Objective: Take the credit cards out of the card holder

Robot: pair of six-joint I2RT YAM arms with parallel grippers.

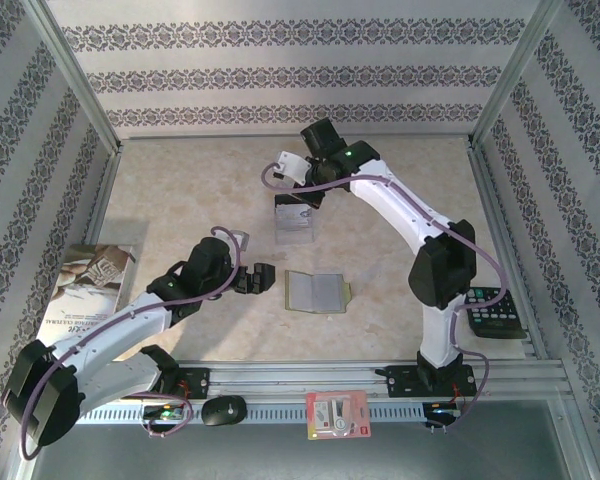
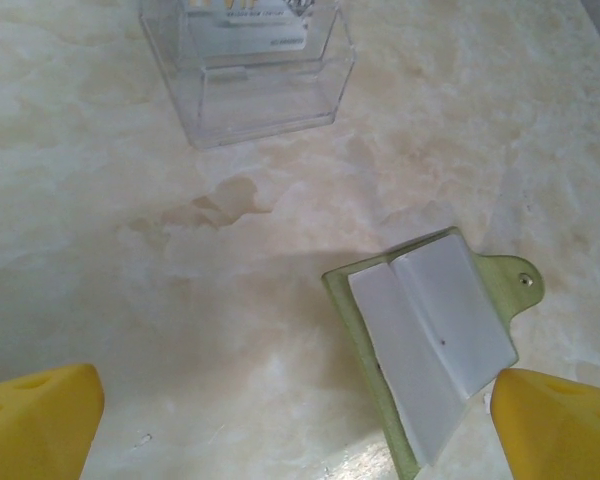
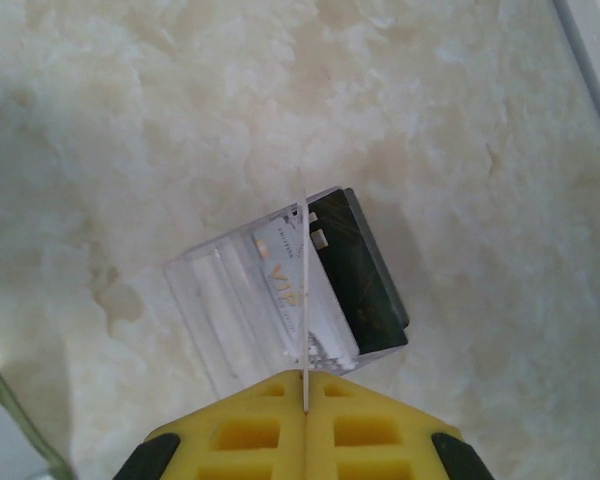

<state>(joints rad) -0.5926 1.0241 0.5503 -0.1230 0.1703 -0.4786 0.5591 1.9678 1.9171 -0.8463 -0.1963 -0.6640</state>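
The credit card's free edge [image 3: 304, 255] points down over the clear plastic box [image 1: 294, 222]. My right gripper should keep lowering and turning until the credit card stands inside.
The olive-green card holder [image 1: 318, 291] lies spread open on the table, its greyish inner pockets [image 2: 430, 335] facing up. My left gripper [image 1: 257, 278] hovers just left of it, open, with nothing between its yellow fingertips [image 2: 40, 420]. My right gripper [image 3: 305, 380] is shut on a thin credit card [image 3: 302, 300] seen edge-on, held over a clear plastic box [image 3: 230, 310]. A silver VIP card [image 3: 285, 290] and a black card [image 3: 365, 280] lie in that box. From above, the right gripper [image 1: 298, 195] hangs over the box [image 1: 295, 228] at the table's middle back.
A booklet [image 1: 90, 290] lies at the left edge and a black calculator [image 1: 492, 312] at the right edge. A black mouse [image 1: 223, 410] and a red-and-white packet [image 1: 337, 413] sit on the front rail. Patterned walls enclose the table.
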